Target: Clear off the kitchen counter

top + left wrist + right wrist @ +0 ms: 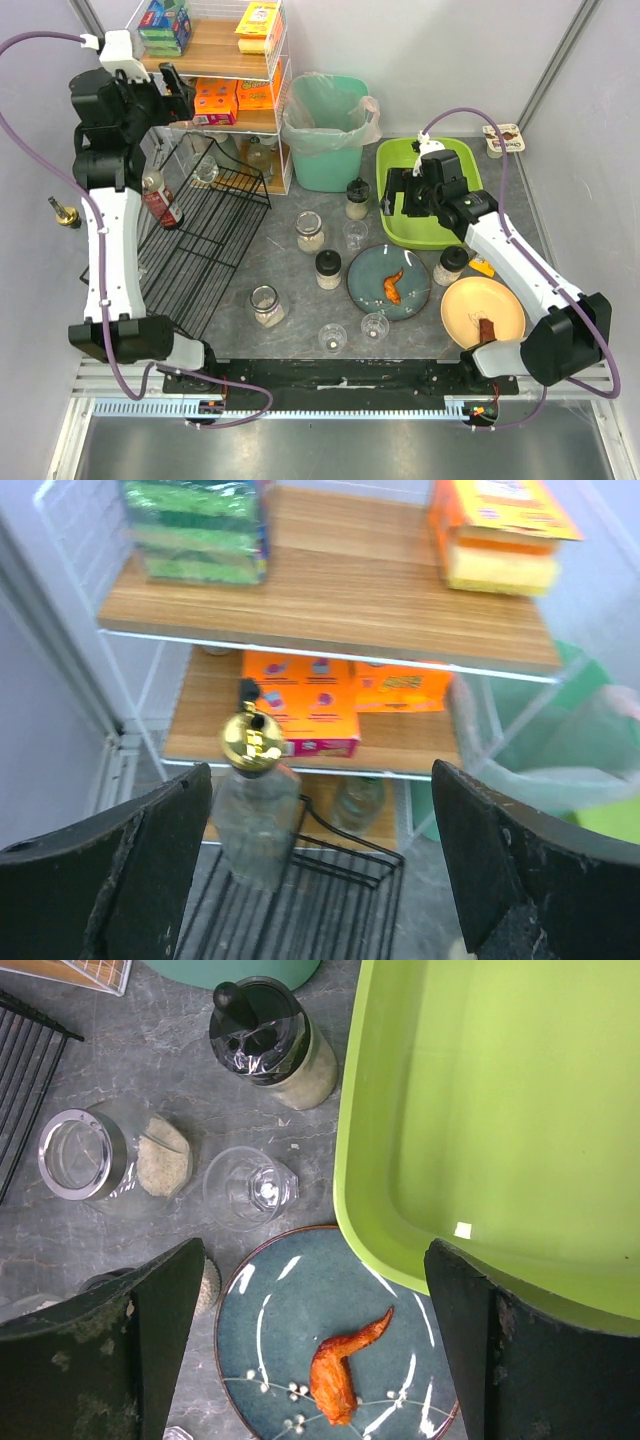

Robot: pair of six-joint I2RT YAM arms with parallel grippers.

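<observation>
The robot's left gripper should keep heading toward the black-lidded jar [328, 264] until it closes around the jar's lid, since the jar stands upright with its top above the blue plate's rim [350, 283].
The dark-grey mottled kitchen counter [290, 275] holds a blue plate [372, 275] with a fried chicken wing [394, 285], a yellow plate [470, 300] with a brown food piece [487, 328], several lidded jars such as one [310, 232], and small clear glasses such as one [355, 235]. My right gripper [398, 195] is open and empty, high above the lime-green tub's left edge; its wrist view [315, 1260] looks down on the wing [345, 1370] and the tub [480, 1110]. My left gripper [183, 95] is open and empty, raised in front of the shelf [320, 800].
A black wire rack [215, 240] lies at the left with a red sauce bottle [160, 200] and a gold-capped glass bottle [252, 810]. A white wire shelf [225, 65] holds sponges and orange boxes. A teal bin [325, 135] stands behind the jars.
</observation>
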